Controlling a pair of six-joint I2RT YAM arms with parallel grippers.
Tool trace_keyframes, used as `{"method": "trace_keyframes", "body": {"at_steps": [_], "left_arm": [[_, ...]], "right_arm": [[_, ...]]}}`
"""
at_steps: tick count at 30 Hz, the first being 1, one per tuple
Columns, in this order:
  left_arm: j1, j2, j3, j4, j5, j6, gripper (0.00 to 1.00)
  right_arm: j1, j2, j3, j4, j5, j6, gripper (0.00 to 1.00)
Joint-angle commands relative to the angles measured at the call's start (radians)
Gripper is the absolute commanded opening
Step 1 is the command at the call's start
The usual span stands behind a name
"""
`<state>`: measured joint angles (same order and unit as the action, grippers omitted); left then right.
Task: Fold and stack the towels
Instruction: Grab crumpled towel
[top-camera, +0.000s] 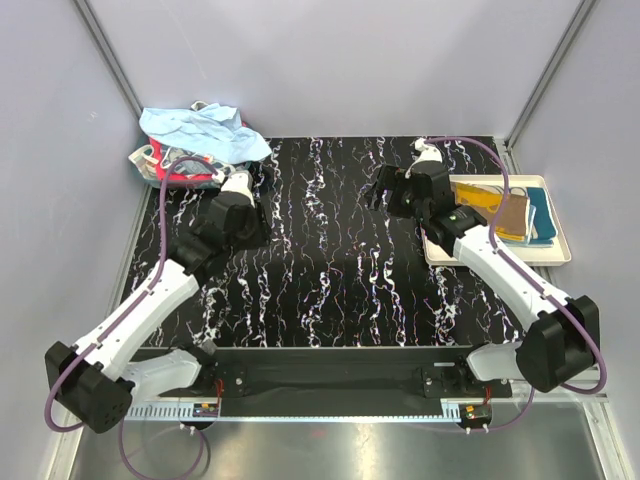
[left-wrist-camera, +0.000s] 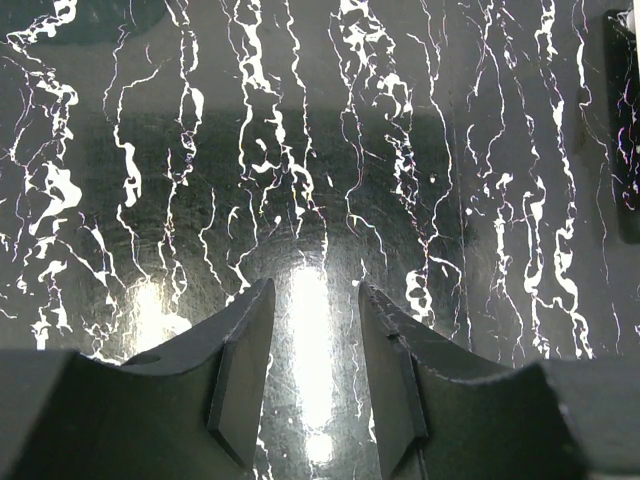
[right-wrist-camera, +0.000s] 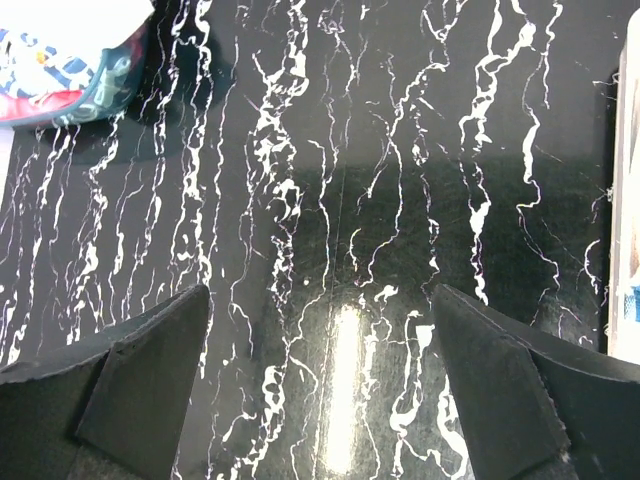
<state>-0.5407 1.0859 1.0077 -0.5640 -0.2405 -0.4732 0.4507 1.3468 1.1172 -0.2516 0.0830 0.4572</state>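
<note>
My left gripper should go on, with the light blue towel on top (top-camera: 198, 132) and its corner past the bin's rim, until it reaches that corner (top-camera: 257, 150) and closes there.
The towels (top-camera: 205, 132) lie heaped at the table's far left corner, a light blue one on top and a red-pink one (top-camera: 172, 178) lower on the near side. The right wrist view catches the heap's corner, a white towel with dark blue print (right-wrist-camera: 40, 55) over red. More folded towels, mustard (top-camera: 488, 199) and teal (top-camera: 543, 213), lie in the tray at the right. My left gripper (top-camera: 250, 222) (left-wrist-camera: 315, 290) hovers over bare table just right of the heap, open and holding nothing. My right gripper (top-camera: 383, 188) (right-wrist-camera: 320, 295) is wide open and empty, left of the tray.
A translucent teal bin (right-wrist-camera: 112, 80) holds the heap. The cream tray (top-camera: 556, 252) sits at the right edge, and its rim (right-wrist-camera: 625, 200) shows in the right wrist view. The black marbled table (top-camera: 330, 270) spreads between the arms. Grey walls close the back and sides.
</note>
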Motion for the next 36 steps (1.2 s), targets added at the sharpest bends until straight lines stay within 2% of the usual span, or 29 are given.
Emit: {"method": "trace_keyframes", "body": {"at_steps": [1,8,11,16,20,28,29,36], "left_arm": [[0.008,0.016,0.040,0.079,-0.003,-0.021,0.45],[0.036,0.123,0.150,0.189,-0.098,-0.099,0.46],[0.083,0.217,0.230,0.269,-0.166,-0.113,0.48],[0.228,0.423,0.367,0.381,-0.237,-0.114,0.49],[0.321,0.653,0.509,0.447,-0.212,-0.105,0.49],[0.396,1.020,0.799,0.499,-0.129,-0.078,0.54],[0.406,1.042,0.816,0.521,-0.116,-0.074,0.58],[0.416,1.194,0.982,0.509,-0.008,-0.065,0.62]], "right_arm": [[-0.001,-0.028,0.019,0.025,-0.035,-0.029,1.00],[-0.001,-0.046,0.012,0.029,-0.081,-0.035,1.00],[-0.001,-0.046,0.010,0.028,-0.081,-0.037,1.00],[-0.001,-0.031,0.020,0.005,-0.081,-0.040,1.00],[-0.001,-0.020,0.021,0.011,-0.111,-0.034,1.00],[-0.001,0.043,0.036,0.015,-0.155,-0.031,1.00],[-0.001,0.046,0.036,0.021,-0.163,-0.031,1.00],[-0.001,0.075,0.038,0.029,-0.163,-0.032,1.00]]}}
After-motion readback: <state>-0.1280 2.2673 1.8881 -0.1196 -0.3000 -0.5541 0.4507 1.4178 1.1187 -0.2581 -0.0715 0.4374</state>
